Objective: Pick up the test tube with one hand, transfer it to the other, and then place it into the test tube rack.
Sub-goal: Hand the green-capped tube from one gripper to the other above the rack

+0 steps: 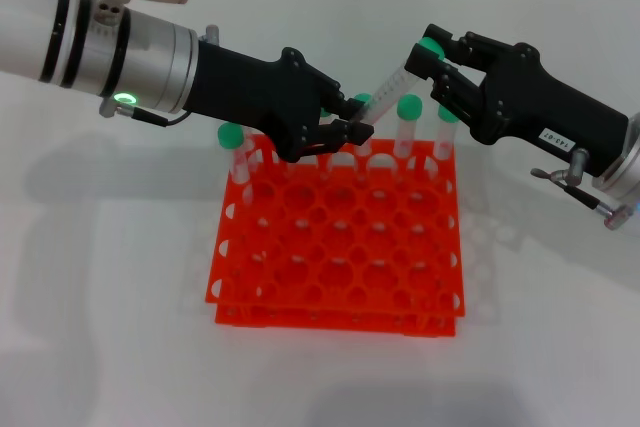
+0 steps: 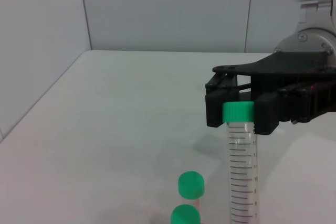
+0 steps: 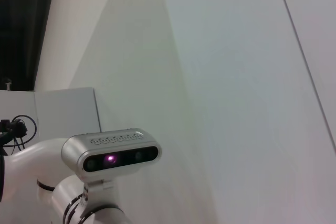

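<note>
My left gripper should open and move away before my right gripper lowers the test tube, because my left gripper is covering the test tube's lower end that has to go into the rack.
The test tube is a clear tube with a green cap, held tilted in the air above the back of the orange-red rack. My left gripper, black and unlabelled on the arm with the green light, is shut on the tube's lower end. My right gripper, black with a white label, is closed around the capped upper end. The left wrist view shows the tube upright, with the right gripper clamping both sides of the green cap. The right wrist view shows neither tube nor rack.
Several other green-capped tubes stand in the rack's back row, with one more in front of them at the left. Two of their caps show in the left wrist view. The rack's front rows are empty holes on a white table.
</note>
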`<act>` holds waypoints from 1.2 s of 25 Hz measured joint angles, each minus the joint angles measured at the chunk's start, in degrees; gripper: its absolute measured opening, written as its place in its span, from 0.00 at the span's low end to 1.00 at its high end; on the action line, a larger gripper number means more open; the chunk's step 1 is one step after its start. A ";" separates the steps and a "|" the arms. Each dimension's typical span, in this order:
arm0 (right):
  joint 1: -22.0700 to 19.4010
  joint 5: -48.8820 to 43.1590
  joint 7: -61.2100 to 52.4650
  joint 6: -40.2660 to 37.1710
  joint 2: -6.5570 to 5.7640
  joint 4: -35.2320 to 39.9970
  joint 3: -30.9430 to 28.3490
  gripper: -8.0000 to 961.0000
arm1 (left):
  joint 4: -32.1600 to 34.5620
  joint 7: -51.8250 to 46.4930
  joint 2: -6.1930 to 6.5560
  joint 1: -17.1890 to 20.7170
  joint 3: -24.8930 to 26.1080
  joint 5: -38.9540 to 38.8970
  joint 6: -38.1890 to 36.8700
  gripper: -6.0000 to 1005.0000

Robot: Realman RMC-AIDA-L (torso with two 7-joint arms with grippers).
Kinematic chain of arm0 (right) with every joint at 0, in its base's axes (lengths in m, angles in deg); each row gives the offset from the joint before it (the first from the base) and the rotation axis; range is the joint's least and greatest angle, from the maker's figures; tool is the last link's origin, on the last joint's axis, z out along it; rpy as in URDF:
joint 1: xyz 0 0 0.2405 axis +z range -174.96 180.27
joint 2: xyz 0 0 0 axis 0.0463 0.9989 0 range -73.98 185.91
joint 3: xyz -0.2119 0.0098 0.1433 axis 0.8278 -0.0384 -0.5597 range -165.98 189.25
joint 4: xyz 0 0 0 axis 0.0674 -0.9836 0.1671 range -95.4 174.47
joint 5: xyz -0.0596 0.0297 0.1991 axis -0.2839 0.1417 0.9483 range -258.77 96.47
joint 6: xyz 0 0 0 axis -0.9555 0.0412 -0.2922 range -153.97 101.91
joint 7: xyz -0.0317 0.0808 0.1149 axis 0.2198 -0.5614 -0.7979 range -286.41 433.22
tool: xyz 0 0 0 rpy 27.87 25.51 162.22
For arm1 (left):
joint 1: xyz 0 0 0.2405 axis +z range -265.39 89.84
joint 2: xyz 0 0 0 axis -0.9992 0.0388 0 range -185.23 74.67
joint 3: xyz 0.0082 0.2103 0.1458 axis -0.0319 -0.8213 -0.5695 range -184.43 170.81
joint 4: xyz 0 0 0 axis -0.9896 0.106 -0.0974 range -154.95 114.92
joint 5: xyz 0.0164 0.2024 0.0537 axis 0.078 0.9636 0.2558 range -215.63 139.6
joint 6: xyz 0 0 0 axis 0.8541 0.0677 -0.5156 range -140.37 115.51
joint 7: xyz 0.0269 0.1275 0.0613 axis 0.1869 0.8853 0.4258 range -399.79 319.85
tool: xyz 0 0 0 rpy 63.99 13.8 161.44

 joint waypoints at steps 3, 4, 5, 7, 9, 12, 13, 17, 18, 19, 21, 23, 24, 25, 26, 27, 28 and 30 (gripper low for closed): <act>0.01 0.34 -0.04 0.09 0.00 0.05 0.00 0.28 | 0.21 -0.15 0.00 0.00 -0.10 -0.04 0.00 0.24; 0.02 0.45 -0.06 0.09 0.00 0.06 0.00 0.28 | 0.33 -0.37 -0.01 0.00 -0.13 -0.04 0.00 0.24; 0.03 0.55 -0.10 0.09 0.00 0.09 0.00 0.28 | 0.46 -0.59 -0.01 0.00 -0.13 -0.04 0.00 0.24; 0.03 0.58 -0.24 0.09 -0.01 0.25 -0.01 0.28 | 0.68 -1.17 0.08 0.00 -0.14 -0.02 -0.29 0.24; 0.00 0.68 -0.41 0.08 -0.01 0.48 -0.03 0.28 | 1.40 -2.49 0.30 0.00 -0.17 0.08 -0.77 0.24; -0.01 0.91 -0.46 0.09 -0.03 0.56 -0.07 0.28 | 2.87 -4.40 0.31 0.37 -0.19 0.20 -1.04 0.25; 0.00 0.91 -0.46 0.10 -0.03 0.59 -0.07 0.28 | 3.23 -4.82 0.27 0.47 -0.19 0.24 -1.03 0.25; -0.04 0.91 -0.47 0.10 -0.02 0.62 -0.07 0.27 | 5.36 -7.62 -0.18 0.79 -0.18 2.12 -0.85 0.29; -0.05 0.91 -0.48 0.10 -0.01 0.63 -0.07 0.27 | 6.05 -8.21 -0.26 0.96 -0.19 2.46 -0.94 0.34; -0.05 0.91 -0.48 0.10 -0.01 0.63 -0.07 0.27 | 7.55 -9.23 -0.33 1.46 -0.18 2.82 -1.19 0.39; -0.16 0.91 -0.52 0.03 -0.01 0.90 -0.05 0.27 | 11.04 -11.14 -0.53 2.72 -0.17 2.98 -1.92 0.48; -0.39 0.92 -0.66 -0.16 0.00 1.24 -0.04 0.27 | 15.87 -13.23 -0.71 4.72 -0.16 3.03 -3.36 0.53; -0.52 0.91 -0.79 -0.28 0.00 1.36 -0.02 0.27 | 19.02 -14.51 -0.80 5.97 -0.13 2.89 -4.26 0.56; -0.60 0.88 -1.01 -0.35 0.00 1.50 0.02 0.27 | 22.09 -15.97 -0.92 7.27 -0.10 2.89 -5.23 0.58; -0.76 0.79 -1.35 -0.38 -0.01 1.95 0.16 0.27 | 25.16 -17.40 -1.02 8.32 0.00 2.72 -6.02 0.61; -0.98 0.63 -1.75 -0.40 -0.02 2.47 0.33 0.27 | 27.88 -18.89 -1.18 9.39 0.07 2.68 -6.78 0.63; -1.42 0.46 -2.42 -0.45 -0.03 3.47 0.58 0.27 | 31.56 -20.96 -1.40 10.79 0.17 2.62 -7.87 0.66; -2.52 -0.03 -4.18 -0.67 -0.03 5.97 1.48 0.27 | 35.84 -23.22 -1.69 12.69 0.19 2.54 -8.95 0.72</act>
